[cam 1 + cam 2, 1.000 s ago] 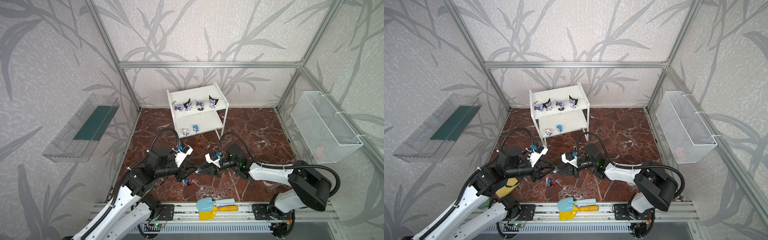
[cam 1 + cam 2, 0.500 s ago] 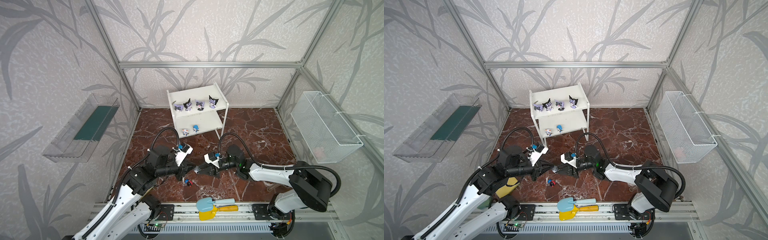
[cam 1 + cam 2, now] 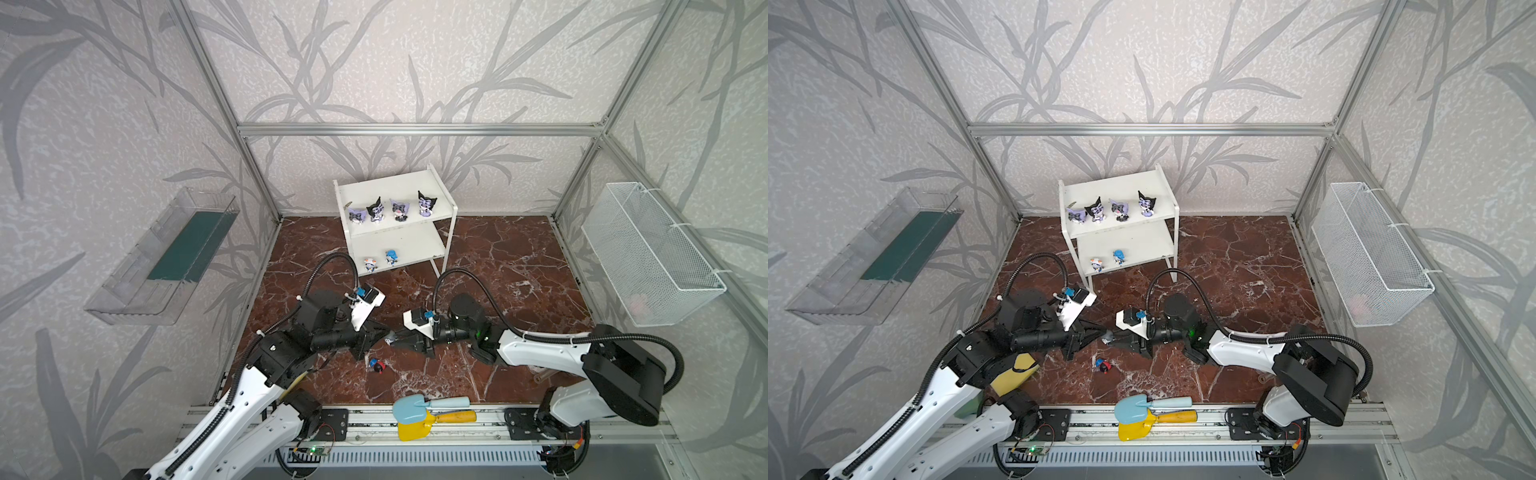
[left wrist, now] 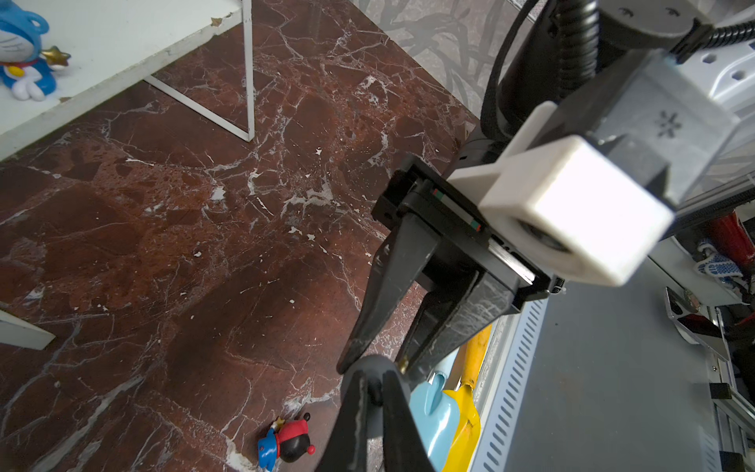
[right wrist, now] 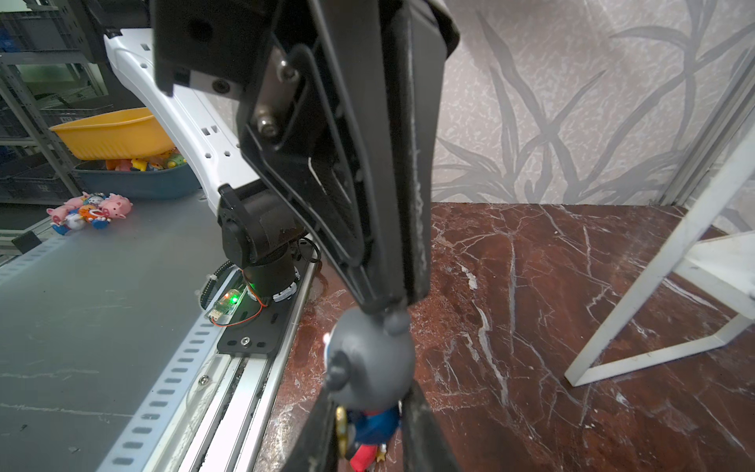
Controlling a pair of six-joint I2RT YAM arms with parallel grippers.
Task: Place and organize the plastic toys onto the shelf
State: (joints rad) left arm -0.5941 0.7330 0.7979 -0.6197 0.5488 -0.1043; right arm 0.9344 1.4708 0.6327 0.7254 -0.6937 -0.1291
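Note:
The robot's left gripper is pinching the grey-headed toy by its ear point(image 5: 396, 320), so the right gripper should grasp the toy by its body and carry it next to the blue toy point(image 3: 412, 252).
A grey-headed toy point(image 5: 369, 363) in a blue and red outfit hangs above the floor between both arms in both top views point(image 3: 388, 340) point(image 3: 1108, 337). My right gripper point(image 5: 369, 408) is shut on its body. My left gripper point(image 4: 372, 386) is shut on one ear, tips meeting the right gripper point(image 3: 398, 338) head-on. A red, black and blue toy point(image 3: 377, 365) point(image 4: 286, 443) lies on the floor just below. The white shelf point(image 3: 413, 245) holds several purple toys point(image 3: 392, 210) on its top board, and a white toy point(image 3: 370, 264) and a blue toy point(image 3: 390, 257) on the lower board.
A blue shovel point(image 3: 415, 407) and a yellow shovel point(image 3: 415, 428) lie on the front rail. A wire mesh basket point(image 3: 648, 253) hangs on the right wall, a clear tray point(image 3: 166, 257) on the left wall. A yellow sponge point(image 3: 1013, 374) sits under my left arm.
My left gripper's jaws have closed onto the grey toy's ear. The right gripper has kept its hold and hardly moved.

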